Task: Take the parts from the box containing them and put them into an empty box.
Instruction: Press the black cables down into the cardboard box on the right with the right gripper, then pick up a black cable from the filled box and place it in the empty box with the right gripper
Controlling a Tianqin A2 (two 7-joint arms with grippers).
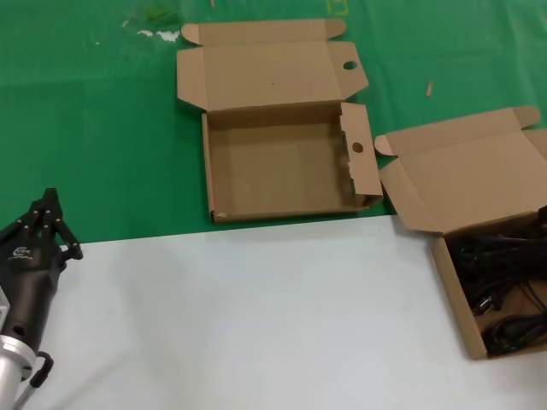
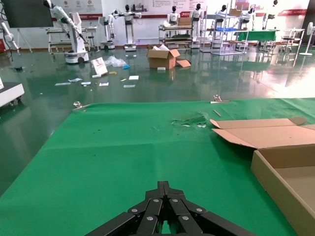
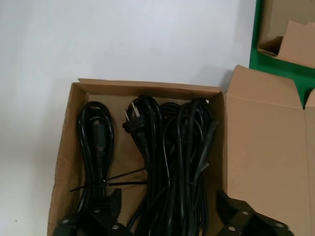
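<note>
The looped cable bundle (image 3: 193, 146) nearest the lid will come up all together and leave its neighbours behind when I lift, because a thin tie (image 3: 190, 183) holds it tight.
The empty box (image 1: 273, 171) with round punched holes lies open on the green mat at the back middle; it also shows in the left wrist view (image 2: 280, 167) and the right wrist view (image 3: 285, 29). The box containing the parts (image 1: 453, 290) lies open at the right edge, holding coiled black power cables (image 1: 500, 286). In the right wrist view my right gripper (image 3: 168, 199) is open just above this box (image 3: 147, 87), its jaws on either side of the large cable bundle (image 3: 177, 157); a smaller bundle (image 3: 96, 147) lies beside it. My left gripper (image 1: 47, 209) is shut and empty at the left, also seen in its wrist view (image 2: 164, 186).
The green mat (image 1: 85, 128) covers the back half of the table and a white surface (image 1: 256, 316) the front. The full box's lid (image 1: 470, 175) stands open toward the empty box. Small scraps (image 1: 158, 32) lie at the mat's far edge.
</note>
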